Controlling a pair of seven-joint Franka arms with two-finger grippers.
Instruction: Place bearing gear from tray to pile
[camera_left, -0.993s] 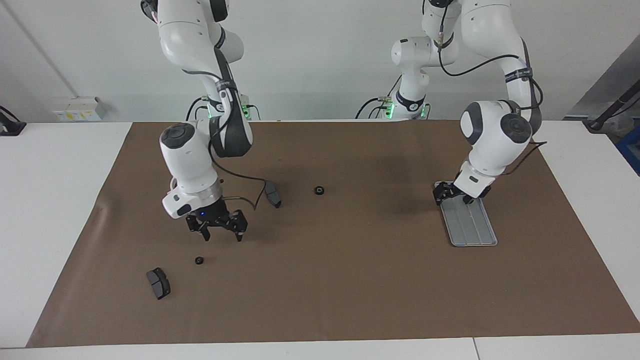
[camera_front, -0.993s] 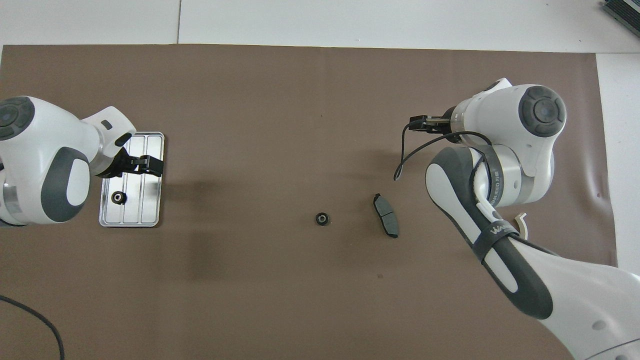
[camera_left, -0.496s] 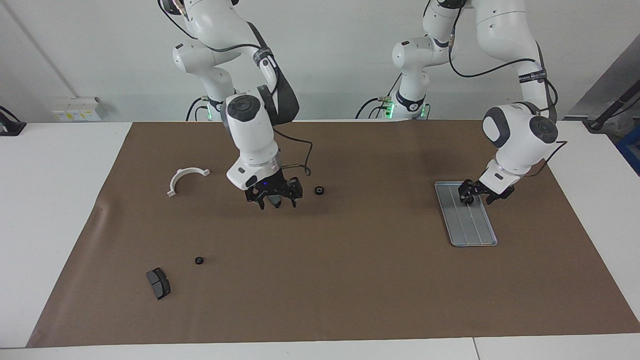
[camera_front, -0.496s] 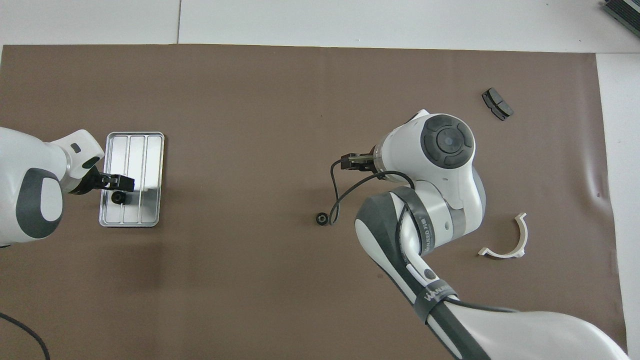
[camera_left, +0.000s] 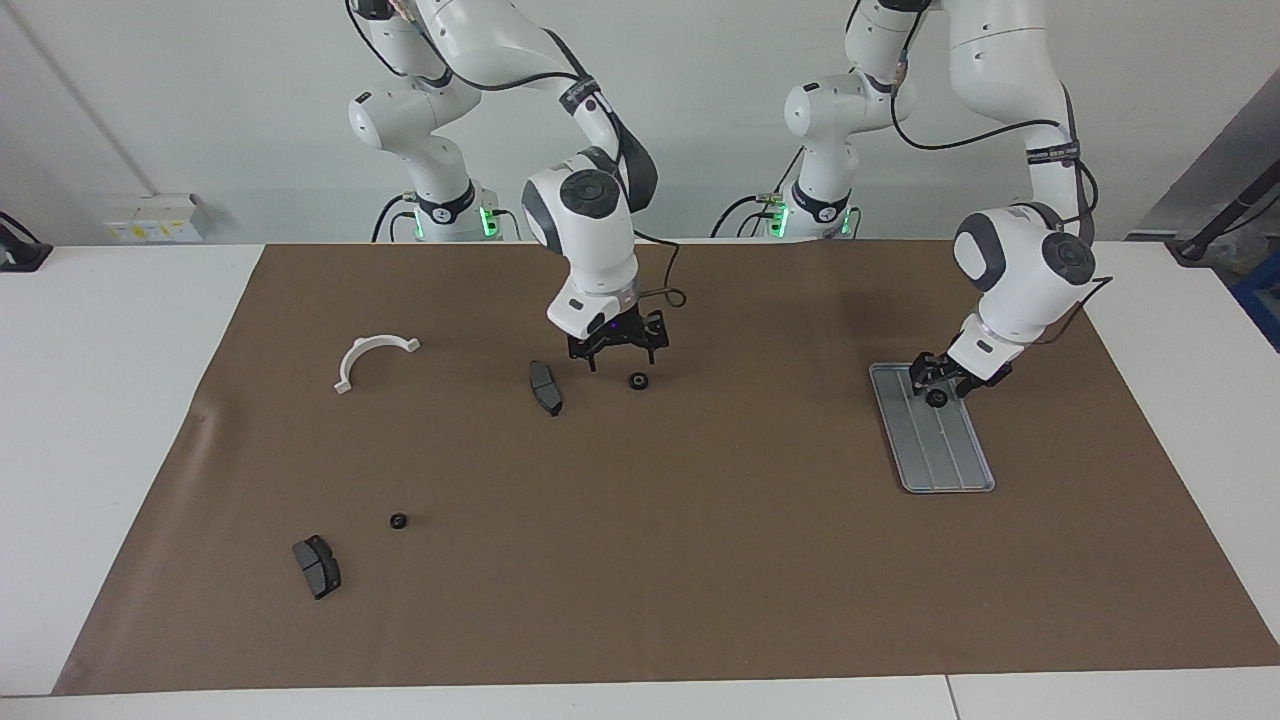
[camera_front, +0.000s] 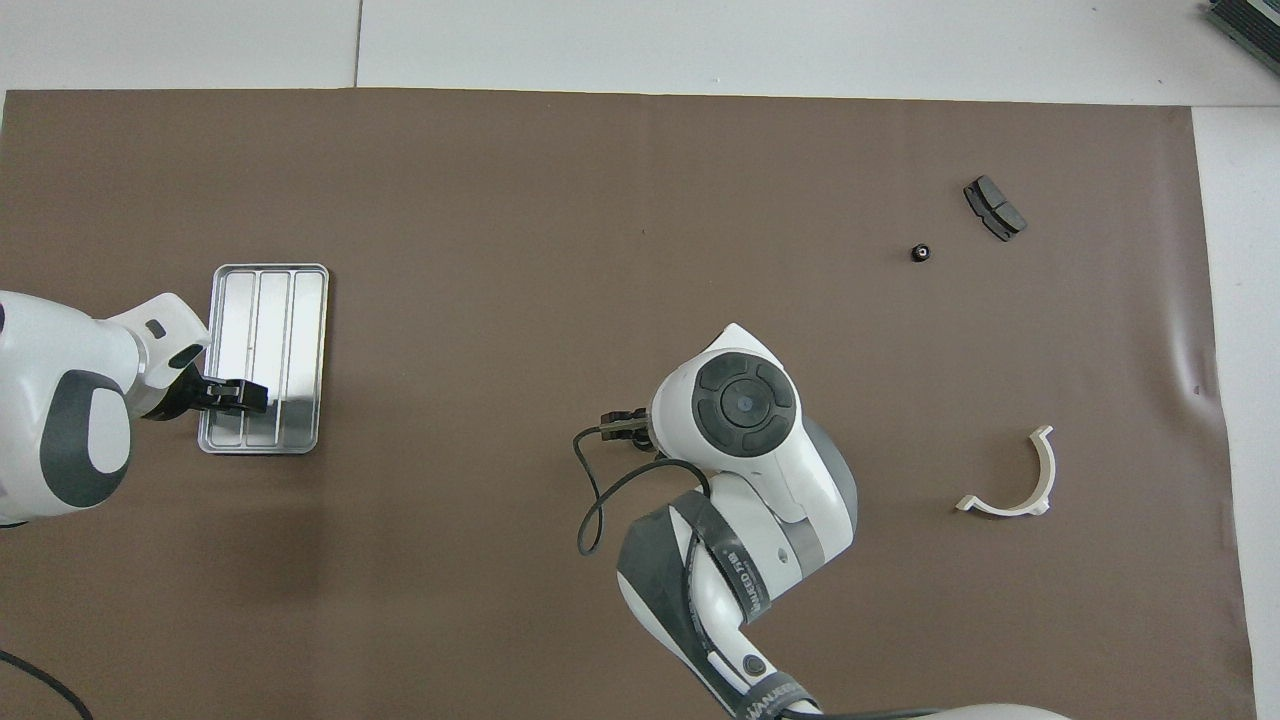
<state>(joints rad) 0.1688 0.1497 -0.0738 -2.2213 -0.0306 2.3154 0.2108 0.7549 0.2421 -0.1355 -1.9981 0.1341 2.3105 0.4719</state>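
Note:
The mid-mat gear (camera_left: 638, 380) is in the spot where my left gripper will put the tray's gear. My right gripper should first move the mid-mat gear next to the farther gear (camera_front: 920, 253).
A silver grooved tray (camera_left: 948, 455) (camera_front: 268, 310) lies at the left arm's end of the brown mat. One black bearing gear (camera_left: 937, 398) sits on the tray's end nearer the robots. My left gripper (camera_left: 940, 386) (camera_front: 233, 396) is down over it, open, a finger on each side, hiding it from overhead. The pile is two loose black gears: one mid-mat (camera_left: 637, 380), one farther out (camera_left: 398, 520) (camera_front: 920, 252). My right gripper (camera_left: 620, 356) hangs open, empty, over the mat by the mid-mat gear.
One dark brake pad (camera_left: 546, 387) lies beside the mid-mat gear. Another (camera_left: 317, 566) (camera_front: 995, 208) rests near the farther gear. A white half-ring (camera_left: 373, 355) (camera_front: 1010, 480) sits toward the right arm's end. The right arm's wrist hides the mid-mat gear from overhead.
The right arm swung from its end of the mat to the middle, uncovering the half-ring and far gear. The left gripper slid along the tray toward the robots onto the gear, its jaws narrowing.

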